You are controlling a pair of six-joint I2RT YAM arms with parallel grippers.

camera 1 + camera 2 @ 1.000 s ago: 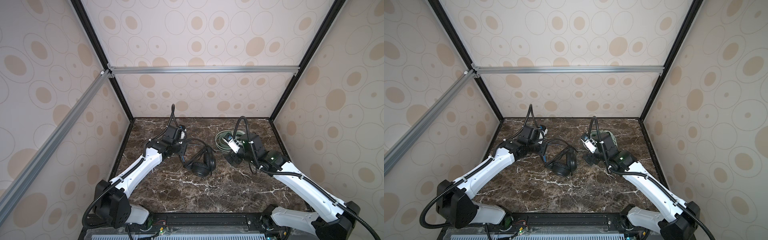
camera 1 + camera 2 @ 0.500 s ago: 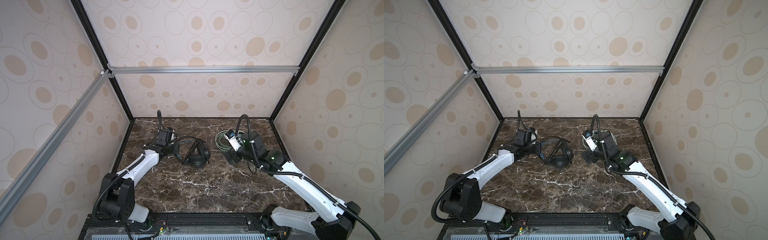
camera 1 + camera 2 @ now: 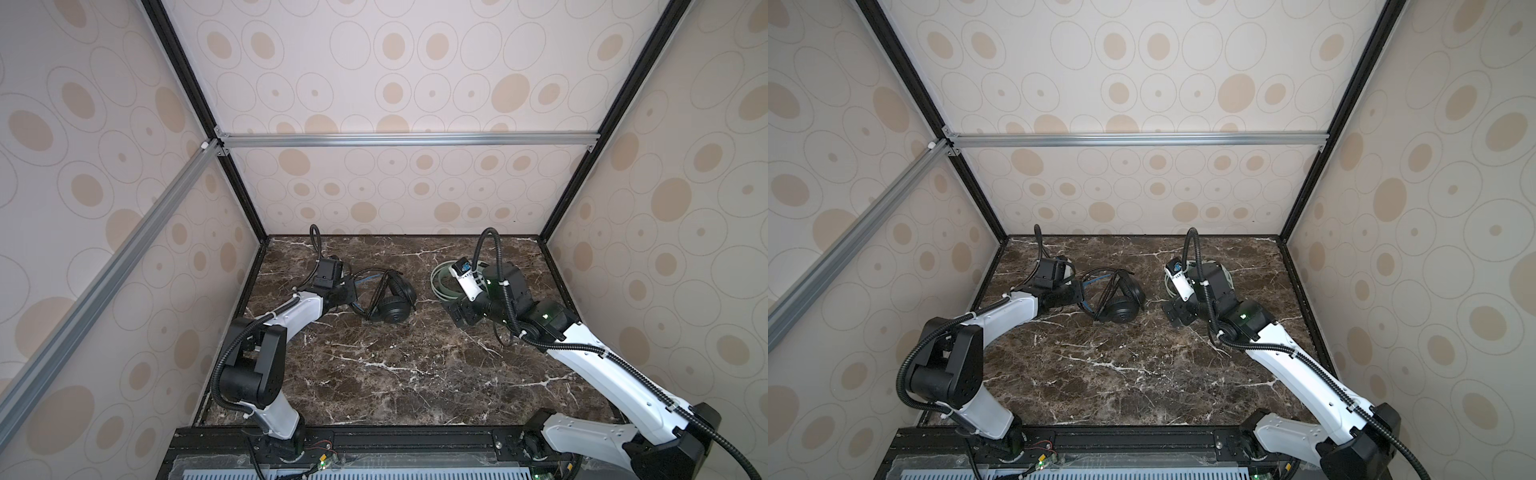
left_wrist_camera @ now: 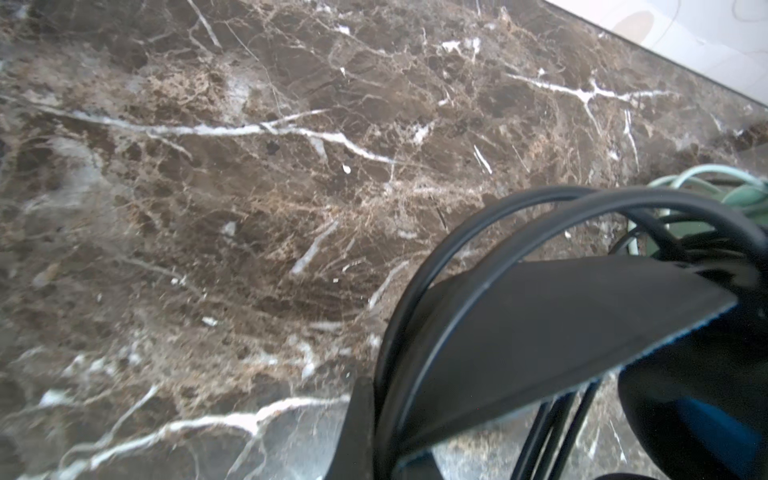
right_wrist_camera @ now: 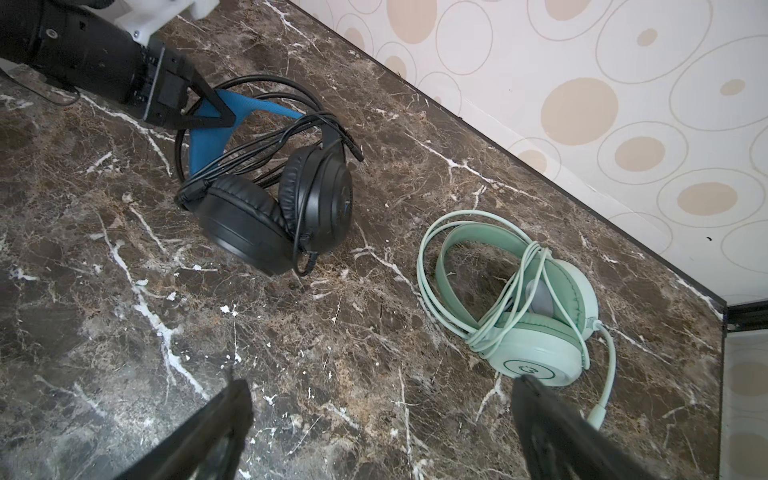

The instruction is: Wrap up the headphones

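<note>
The black cord (image 5: 276, 140) is looped around the black headphones' headband and cups, so my left gripper keeps lowering them to the open marble (image 5: 260, 289) and lets go there.
The black headphones (image 3: 390, 305) (image 3: 1120, 302) (image 5: 274, 208) lie left of centre on the marble, ear cups down, with their thin black cord looped over band and cups. My left gripper (image 3: 353, 289) (image 3: 1080, 293) (image 5: 222, 118) is shut on their blue-lined headband (image 4: 561, 324). The mint-green headphones (image 5: 536, 316) (image 3: 442, 282) lie at the back right with their pale cord wound loosely around them; my right arm partly hides them in both top views. My right gripper (image 5: 382, 384) (image 3: 459, 313) hovers open in front of them, holding nothing.
The marble table (image 3: 395, 374) is boxed in by patterned walls on three sides. The back wall (image 5: 582, 104) runs close behind both headsets. The mint cord's end (image 5: 598, 415) trails toward the table's right edge.
My left arm has drawn back toward the left wall, dragging the black headphones left and farther back by the headband. The right arm has barely moved and stays open.
</note>
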